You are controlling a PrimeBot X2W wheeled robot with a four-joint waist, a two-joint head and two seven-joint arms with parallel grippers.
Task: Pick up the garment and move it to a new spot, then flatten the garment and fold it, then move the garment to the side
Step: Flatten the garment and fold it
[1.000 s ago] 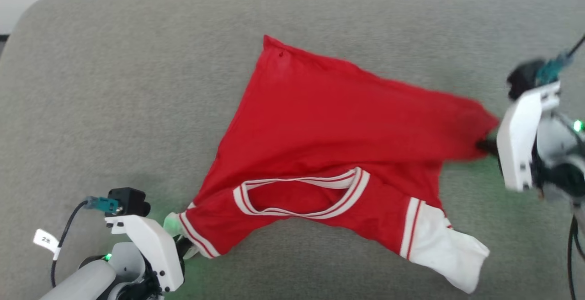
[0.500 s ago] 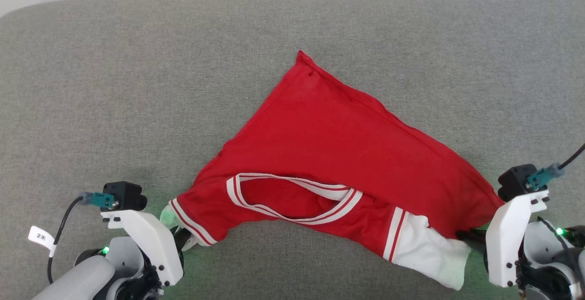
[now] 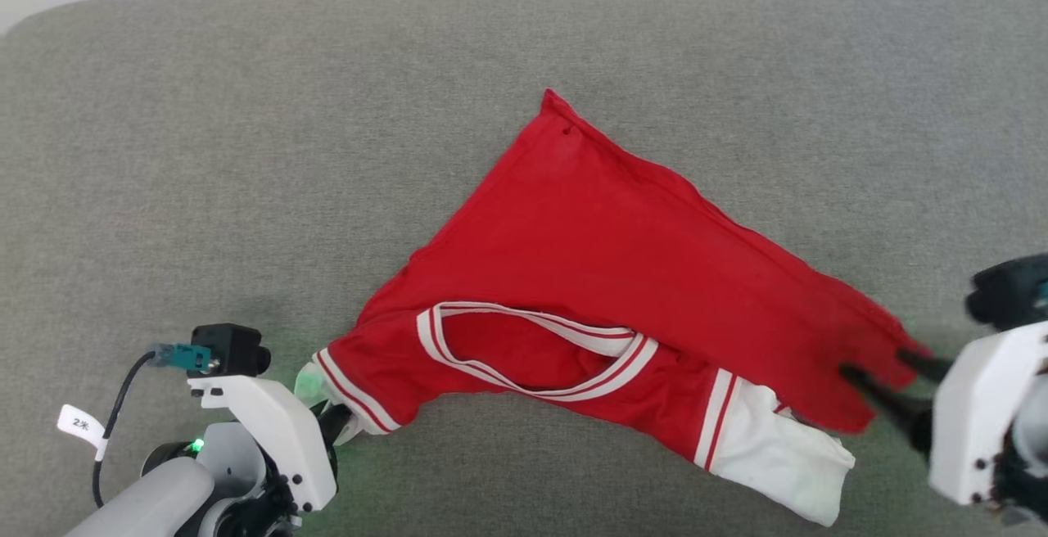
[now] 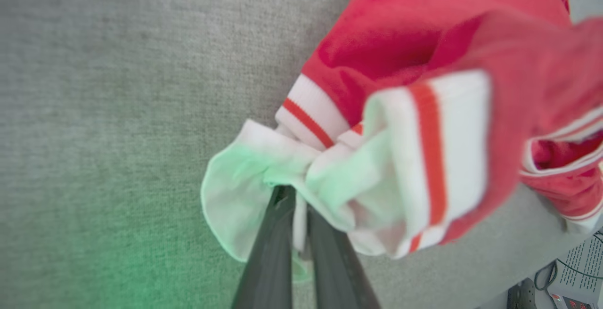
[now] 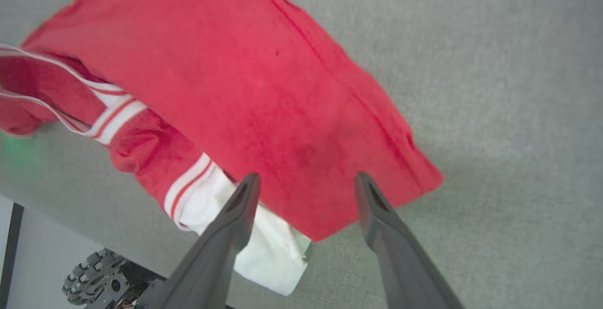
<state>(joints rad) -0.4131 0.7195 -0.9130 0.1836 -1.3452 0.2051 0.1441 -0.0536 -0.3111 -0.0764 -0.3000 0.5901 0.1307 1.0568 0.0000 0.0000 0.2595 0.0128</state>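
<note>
The robot should expect hidden lettering on the garment's bottom side when it turns the garment by the red hem (image 3: 887, 332), because the red panel (image 3: 614, 232) facing up is plain.
The garment (image 3: 622, 275), a red jersey with a striped white-and-red collar, lies spread on the grey surface, its back hem corner pointing away from me. My left gripper (image 3: 337, 424) is shut on its white left sleeve end (image 4: 245, 191), which bunches around the closed fingers of the left gripper (image 4: 294, 195). At the lower right, my right gripper (image 3: 883, 367) stands open, its fingertips on either side of the garment's red hem corner (image 5: 330, 191) without pinching it. In the right wrist view the right gripper (image 5: 306, 179) hovers over that corner, beside the other white sleeve end (image 3: 778, 459).
The grey padded surface (image 3: 246, 152) stretches wide to the left and back. Its front edge runs close behind both grippers. Below that edge I see a wheeled base (image 5: 89, 285) and some equipment with cables (image 4: 572, 290).
The right gripper carried the red hem corner toward the front, then opened and let it drop onto the surface. The left gripper has kept its hold on the sleeve. The camera shifted.
</note>
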